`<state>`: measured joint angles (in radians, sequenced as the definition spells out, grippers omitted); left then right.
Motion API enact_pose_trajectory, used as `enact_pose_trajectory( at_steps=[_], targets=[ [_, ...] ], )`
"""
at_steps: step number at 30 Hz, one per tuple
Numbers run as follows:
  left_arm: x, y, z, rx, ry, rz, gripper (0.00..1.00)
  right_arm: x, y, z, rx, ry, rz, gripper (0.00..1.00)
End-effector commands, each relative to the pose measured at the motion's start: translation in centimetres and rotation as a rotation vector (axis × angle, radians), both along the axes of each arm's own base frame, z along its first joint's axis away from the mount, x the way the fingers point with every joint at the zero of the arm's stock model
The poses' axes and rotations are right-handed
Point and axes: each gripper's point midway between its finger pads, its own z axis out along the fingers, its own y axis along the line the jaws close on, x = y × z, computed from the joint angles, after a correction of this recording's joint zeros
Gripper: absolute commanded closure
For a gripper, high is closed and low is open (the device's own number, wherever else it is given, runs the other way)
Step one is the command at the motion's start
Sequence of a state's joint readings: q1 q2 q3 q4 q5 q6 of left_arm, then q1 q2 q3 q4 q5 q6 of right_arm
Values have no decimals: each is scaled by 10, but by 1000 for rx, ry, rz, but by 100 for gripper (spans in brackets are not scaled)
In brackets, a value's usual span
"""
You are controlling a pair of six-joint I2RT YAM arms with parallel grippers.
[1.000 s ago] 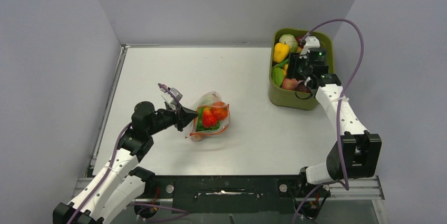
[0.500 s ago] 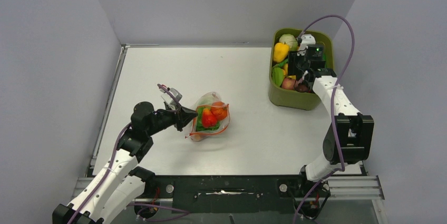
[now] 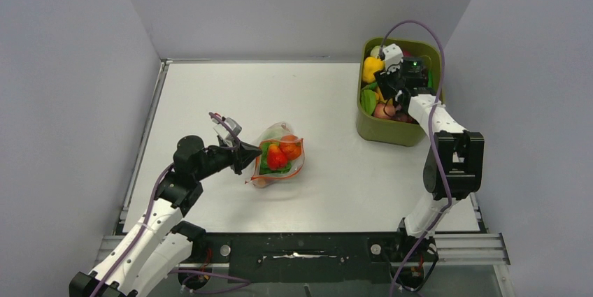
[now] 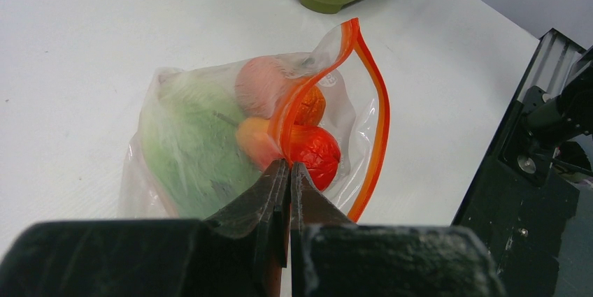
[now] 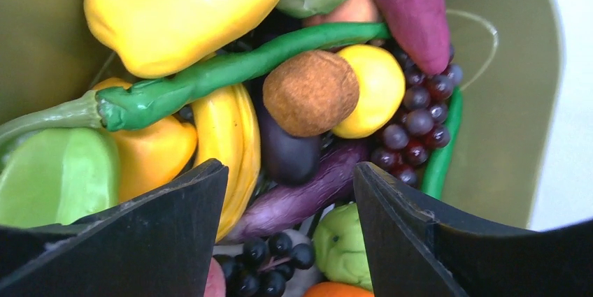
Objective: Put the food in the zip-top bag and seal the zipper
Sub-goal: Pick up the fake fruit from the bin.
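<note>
The brown ball (image 5: 311, 92) sits uncovered atop the pile, aligned with my right gripper's open fingers, so I should keep lowering until they straddle the ball's sides (image 5: 271, 105), then close.
The clear zip-top bag (image 3: 280, 154) lies at the table's middle left, holding red, orange and green toy food (image 4: 318, 154). Its orange-red zipper (image 4: 377, 108) gapes open. My left gripper (image 4: 288, 168) is shut on the zipper strip at the bag's left edge; it also shows in the top view (image 3: 250, 155). My right gripper (image 5: 290, 178) is open and empty, hovering in the olive-green tub (image 3: 419, 133) over a pile of food: a purple eggplant (image 5: 308, 196), a brown ball (image 5: 311, 91), a yellow pepper (image 5: 182, 3), dark grapes (image 5: 419, 119).
The tub stands at the back right by the right wall. Grey walls enclose the table on the left, back and right. A black rail (image 3: 301, 248) runs along the near edge.
My right gripper has moved toward the back and a little left over the tub. The left gripper and the bag have stayed put.
</note>
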<state>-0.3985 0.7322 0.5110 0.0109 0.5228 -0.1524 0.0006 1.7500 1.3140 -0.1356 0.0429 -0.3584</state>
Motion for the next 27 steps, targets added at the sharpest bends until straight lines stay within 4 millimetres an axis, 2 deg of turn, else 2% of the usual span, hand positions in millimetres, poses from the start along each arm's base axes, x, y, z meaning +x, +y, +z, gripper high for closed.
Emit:
enact_pose_trajectory(
  at_steps=[1, 9, 15, 18, 22, 27],
  targets=[
    [4, -1, 27, -29, -96, -3, 100, 27, -7, 34, -131, -131, 64, 32],
    [4, -1, 27, -27, -98, 1, 100, 46, -12, 12, -204, -66, 95, 30],
    [3, -1, 27, -27, -101, 0, 100, 60, -21, -4, -325, -54, 71, 29],
    [3, -1, 26, -27, -99, -1, 100, 62, -20, -10, -336, -31, 77, 37],
    [3, 0, 27, -27, -103, 0, 100, 58, -20, -6, -339, -53, 78, 48],
    [3, -1, 27, -27, -102, -1, 100, 52, -24, 5, -359, -68, 61, 52]
  ],
)
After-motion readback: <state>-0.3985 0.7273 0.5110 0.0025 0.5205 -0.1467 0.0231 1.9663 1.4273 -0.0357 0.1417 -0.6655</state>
